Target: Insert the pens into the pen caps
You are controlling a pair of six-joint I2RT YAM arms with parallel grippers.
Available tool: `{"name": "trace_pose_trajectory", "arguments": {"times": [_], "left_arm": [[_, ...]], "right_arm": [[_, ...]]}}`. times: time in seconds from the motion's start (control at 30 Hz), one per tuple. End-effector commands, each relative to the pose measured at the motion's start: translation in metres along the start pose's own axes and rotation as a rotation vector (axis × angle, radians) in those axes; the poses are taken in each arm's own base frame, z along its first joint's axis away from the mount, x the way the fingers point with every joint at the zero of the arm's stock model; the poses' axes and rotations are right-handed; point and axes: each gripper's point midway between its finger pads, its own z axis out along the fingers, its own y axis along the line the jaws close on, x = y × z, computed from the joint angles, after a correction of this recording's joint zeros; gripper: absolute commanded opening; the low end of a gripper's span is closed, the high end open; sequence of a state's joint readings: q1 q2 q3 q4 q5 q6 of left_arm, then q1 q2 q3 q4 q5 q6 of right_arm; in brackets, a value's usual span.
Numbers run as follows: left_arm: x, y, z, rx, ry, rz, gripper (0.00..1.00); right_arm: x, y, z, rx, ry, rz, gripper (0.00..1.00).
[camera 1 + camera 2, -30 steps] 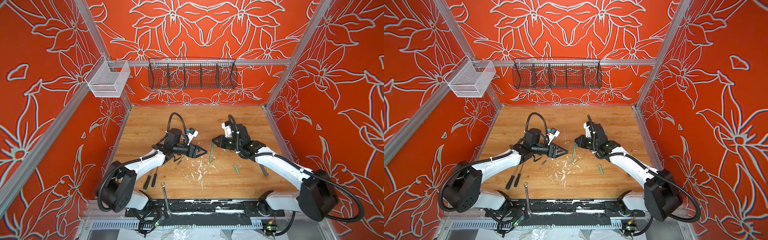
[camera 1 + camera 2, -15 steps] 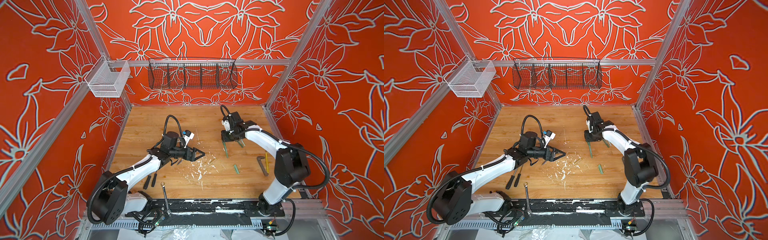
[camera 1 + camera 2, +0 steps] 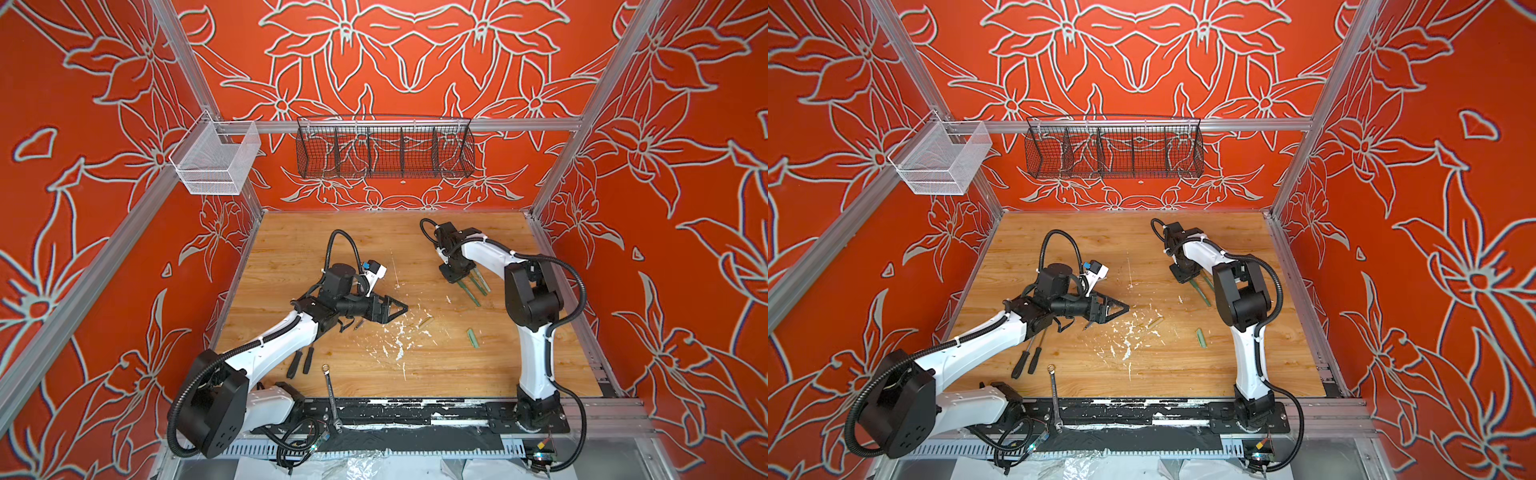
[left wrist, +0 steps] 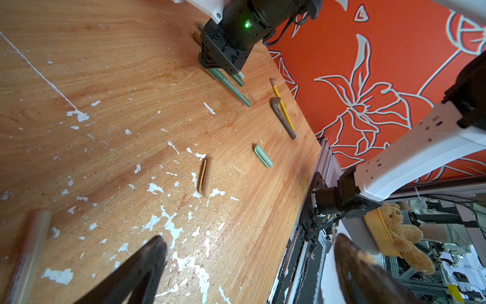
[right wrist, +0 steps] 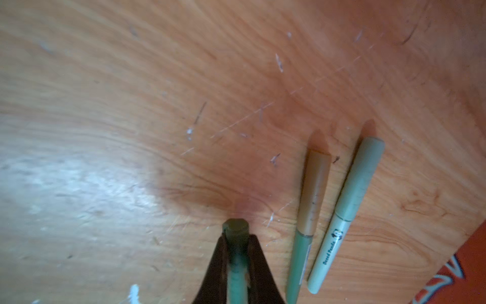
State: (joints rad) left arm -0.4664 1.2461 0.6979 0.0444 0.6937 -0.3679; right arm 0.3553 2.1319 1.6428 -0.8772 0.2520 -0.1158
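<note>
I can see that the tan pen (image 3: pixel 358 324) lies under my left gripper, which is in my right gripper's way. My left gripper should back off before my right gripper takes the pen (image 3: pixel 1088 325).
My right gripper (image 5: pixel 236 237) is shut on a green pen (image 5: pixel 236 231) with a dark olive cap on its end, held low over the back right of the table (image 3: pixel 316 249). Right beside it lie two capped pens: one with a tan cap (image 5: pixel 313 194) and one all green (image 5: pixel 352 200). In both top views the held pen (image 3: pixel 469 293) pokes out from under the right gripper (image 3: pixel 459 278) (image 3: pixel 1187 276). A loose tan pen cap (image 4: pixel 203 177) (image 3: pixel 424 322) and a loose green pen cap (image 4: pixel 263 158) (image 3: pixel 473 337) lie mid-table. My left gripper (image 4: pixel 248 240) (image 3: pixel 401 308) hovers open and empty left of them.
Two black-handled screwdrivers (image 3: pixel 301 361) and a silver wrench (image 3: pixel 332 395) lie at the front left. White paint flecks (image 3: pixel 395 336) dot the middle. A brown tool with a yellow pencil (image 4: pixel 282 118) lies by the right edge. Wire baskets (image 3: pixel 384 151) hang on the back wall.
The right arm has carried the capped pen from the middle of the table to the back right and lowered it beside the two lying pens. The left gripper stays near the middle, open.
</note>
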Motion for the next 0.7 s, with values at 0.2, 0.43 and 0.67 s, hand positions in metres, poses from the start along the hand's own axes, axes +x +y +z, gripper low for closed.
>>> {"name": "trace_pose_trajectory", "arguments": {"times": [0.2,0.43,0.67], "left_arm": [[-0.009,-0.006,-0.004,0.005,-0.023,0.041,0.97],[-0.008,-0.006,-0.003,0.003,-0.023,0.042,0.97],[-0.009,-0.006,-0.004,0.003,-0.023,0.043,0.97]], "right_arm": [[-0.001,-0.035,0.013,0.159,0.067,-0.052,0.05],[-0.008,-0.04,0.015,0.154,0.053,-0.026,0.15],[-0.013,-0.039,0.006,0.128,0.025,0.006,0.38]]}}
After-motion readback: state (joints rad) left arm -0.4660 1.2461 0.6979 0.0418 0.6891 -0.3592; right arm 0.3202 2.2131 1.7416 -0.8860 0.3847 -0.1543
